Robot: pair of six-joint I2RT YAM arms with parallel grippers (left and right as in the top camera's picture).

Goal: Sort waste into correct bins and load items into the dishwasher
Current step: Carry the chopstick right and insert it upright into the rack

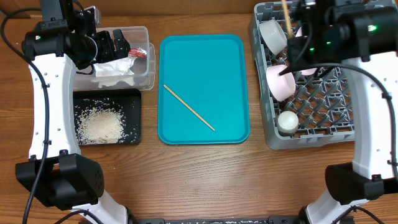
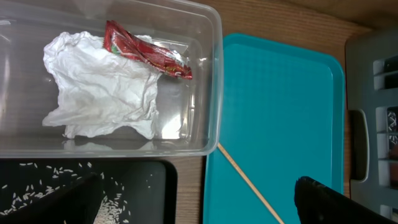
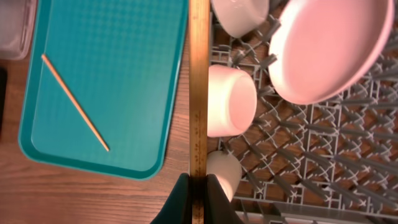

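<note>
I should keep lowering the chopstick with my right gripper toward the rack's pegs (image 1: 318, 112) beside the white cup until it meets the rack, because those pegs are free for it.
A crumpled white napkin (image 2: 102, 93) and a red wrapper (image 2: 146, 53) lie in the clear tub (image 1: 144, 74). Rice (image 1: 99, 124) is heaped on the black tray (image 1: 134, 96). My left gripper (image 1: 117, 43) hovers above the tub, open and holding nothing; its dark fingertips (image 2: 333, 202) show at the bottom of the left wrist view. One chopstick (image 1: 188, 107) lies on the teal tray (image 1: 202, 50). My right gripper (image 3: 199, 193) is shut on the other chopstick (image 3: 199, 93) over the left edge of the grey dish rack (image 1: 311, 134). The rack holds a bowl (image 3: 233, 102), a plate (image 3: 326, 46) and a cup (image 1: 287, 121).
The teal tray (image 3: 112, 37) sits between the bins and the rack. A second bowl (image 1: 272, 34) stands at the rack's far left corner. Bare wooden table (image 1: 205, 180) runs along the front.
</note>
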